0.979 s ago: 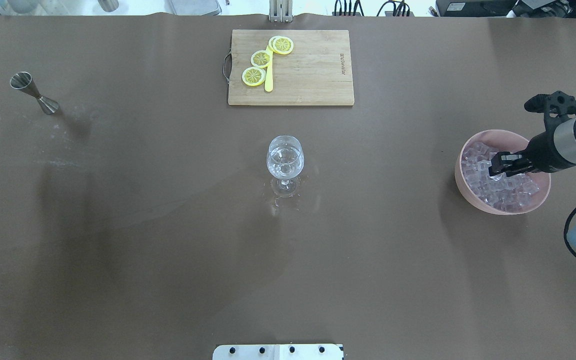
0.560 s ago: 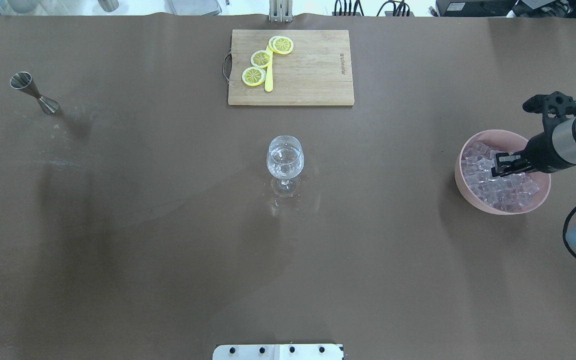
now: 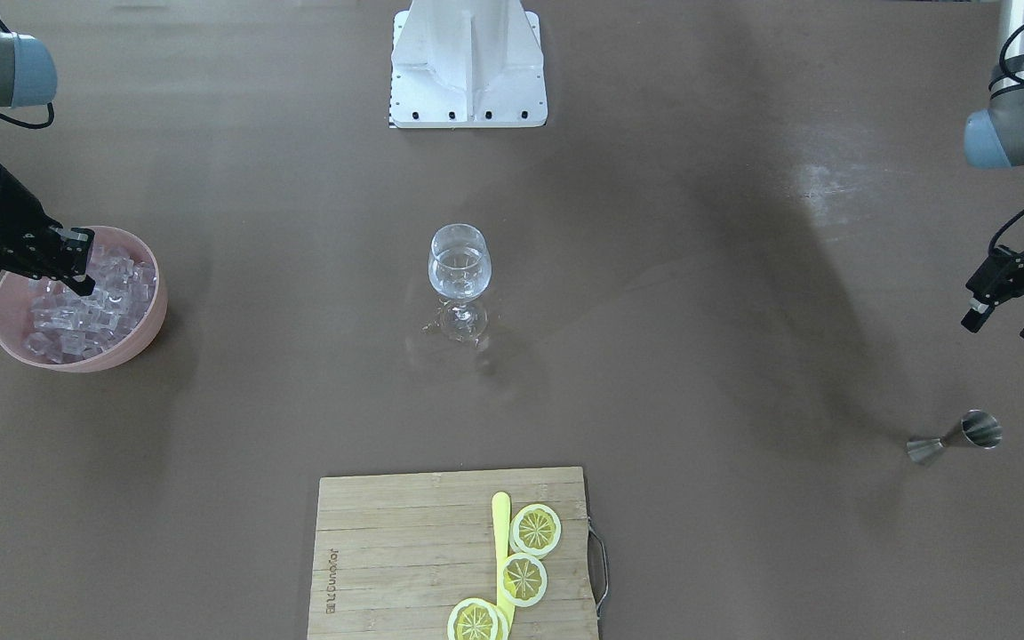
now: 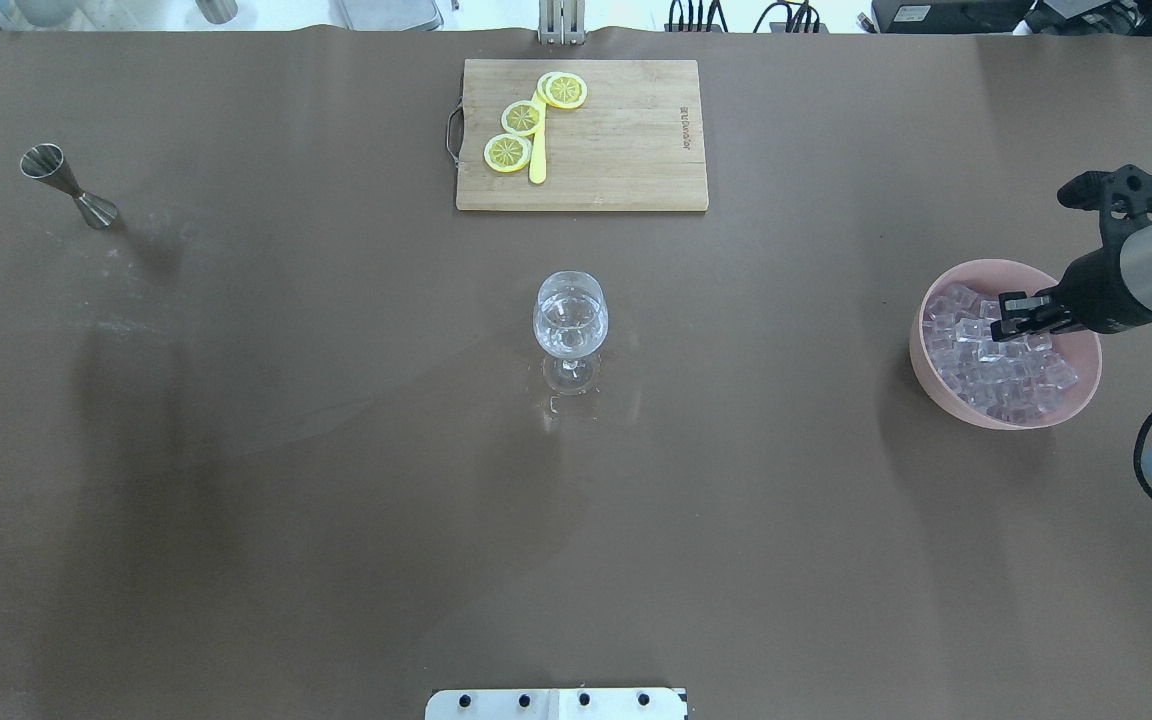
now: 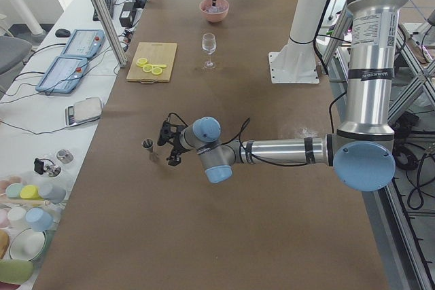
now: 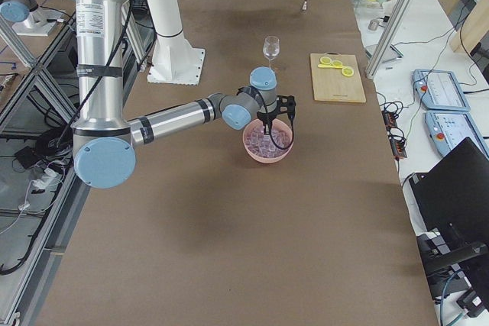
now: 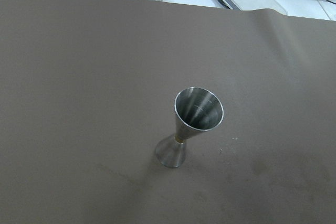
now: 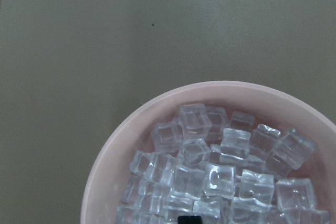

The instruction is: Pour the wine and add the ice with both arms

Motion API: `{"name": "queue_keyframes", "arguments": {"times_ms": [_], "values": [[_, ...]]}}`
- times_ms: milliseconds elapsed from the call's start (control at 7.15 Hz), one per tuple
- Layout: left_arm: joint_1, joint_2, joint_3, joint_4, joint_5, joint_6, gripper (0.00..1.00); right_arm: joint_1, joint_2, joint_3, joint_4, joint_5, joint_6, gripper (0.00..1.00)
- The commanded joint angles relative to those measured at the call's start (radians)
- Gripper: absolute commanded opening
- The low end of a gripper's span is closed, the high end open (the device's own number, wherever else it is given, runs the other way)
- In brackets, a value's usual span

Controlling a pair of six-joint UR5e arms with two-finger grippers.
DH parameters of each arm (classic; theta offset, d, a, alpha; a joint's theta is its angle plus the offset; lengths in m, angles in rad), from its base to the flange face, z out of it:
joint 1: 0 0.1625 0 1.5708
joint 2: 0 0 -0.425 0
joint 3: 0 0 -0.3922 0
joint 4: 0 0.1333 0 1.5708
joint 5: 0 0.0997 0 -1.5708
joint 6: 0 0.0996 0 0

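Note:
My right gripper's fingertips meet empty (image 8: 190,218) above the ice cubes. Next, I open them around a cube (image 8: 208,209) and take hold of it before I go to the wine glass.
A stemmed wine glass (image 4: 569,325) stands at the table's middle with a little clear wine in its bowl; it also shows in the front view (image 3: 459,276). A pink bowl (image 4: 936,380) at the right holds a pile of clear ice cubes (image 4: 976,365). My right gripper (image 4: 1014,317) hangs just above the ice, its fingers fully shut. My left gripper (image 3: 1005,324) is open and empty; the steel jigger (image 4: 69,185) stands upright on the table and looks empty in the left wrist view (image 7: 191,124).
A wooden cutting board (image 4: 626,140) with lemon slices (image 4: 524,118) and a yellow knife lies at the far middle. Wet patches lie around the glass foot (image 4: 566,395). The white base block (image 3: 468,62) stands at the robot's edge.
My right gripper has risen out of the ice pile and drawn back a little toward the bowl's far right. My left gripper has stayed in place at the left edge.

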Motion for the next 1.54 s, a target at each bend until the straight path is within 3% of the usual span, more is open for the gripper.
{"name": "queue_keyframes", "arguments": {"times_ms": [0, 280, 700, 840, 1119, 1399], "values": [[-0.001, 0.001, -0.001, -0.003, 0.001, 0.000, 0.99, -0.029, -0.001, -0.004, 0.000, -0.054, 0.000, 0.78], [-0.001, 0.001, -0.001, -0.006, 0.001, 0.000, 0.99, -0.033, -0.002, -0.004, -0.002, -0.054, 0.002, 0.87], [-0.001, 0.006, -0.001, -0.011, 0.002, 0.000, 0.99, -0.054, -0.008, -0.019, -0.002, -0.065, 0.002, 0.85], [-0.001, 0.004, -0.001, -0.011, 0.002, 0.000, 0.99, -0.054, -0.008, -0.021, -0.002, -0.064, 0.002, 0.70], [-0.004, 0.004, -0.001, -0.011, 0.002, 0.002, 0.99, -0.054, -0.001, -0.013, -0.044, -0.059, -0.005, 0.00], [-0.004, 0.004, -0.001, -0.011, 0.002, 0.000, 0.99, -0.054, -0.010, -0.013, -0.045, -0.064, -0.012, 0.00]]}}
